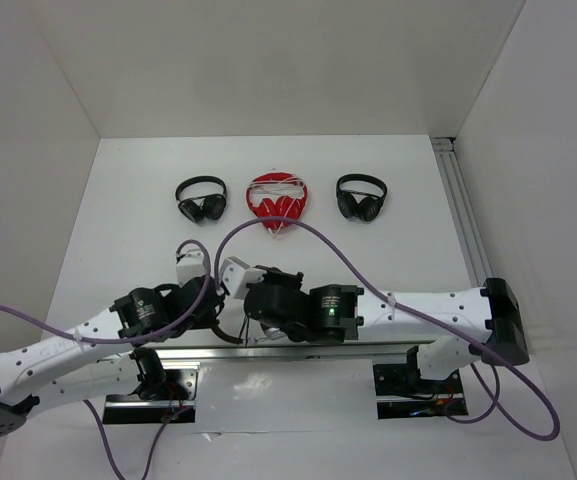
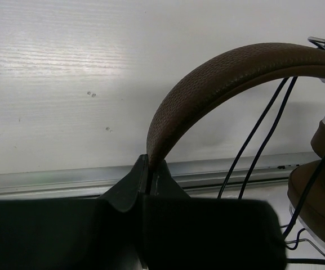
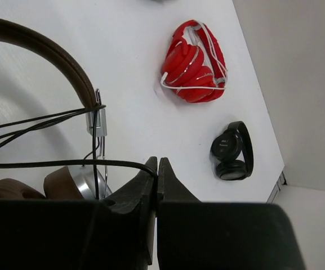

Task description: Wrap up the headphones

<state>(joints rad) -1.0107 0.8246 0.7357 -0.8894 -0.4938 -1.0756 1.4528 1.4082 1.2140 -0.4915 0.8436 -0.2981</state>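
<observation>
The dark cable is looped across the headband's silver end (image 3: pixel 97 121), so my right gripper should keep pulling the cable past the brown headband (image 3: pixel 79 81) and let go of it there.
The headphones are held between both grippers near the table's front. In the left wrist view, my left gripper (image 2: pixel 149 164) is shut on the middle of the brown headband (image 2: pixel 235 67). Brown ear pads (image 2: pixel 320 191) hang at the right, with one strand of the thin dark cable (image 2: pixel 258 140) across them. In the right wrist view, my right gripper (image 3: pixel 157 166) is shut on the dark cable (image 3: pixel 66 164). That cable runs left past the silver earcup (image 3: pixel 83 185) and below the headband (image 3: pixel 49 50). In the top view both grippers (image 1: pixel 233 300) meet and hide the headphones.
A red pair with white cord (image 1: pixel 276 200) lies at the back centre, with a small black pair on its left (image 1: pixel 201 198) and another on its right (image 1: pixel 361 196). A metal rail (image 1: pixel 463 210) runs along the right wall. Another rail (image 1: pixel 298 350) crosses the front.
</observation>
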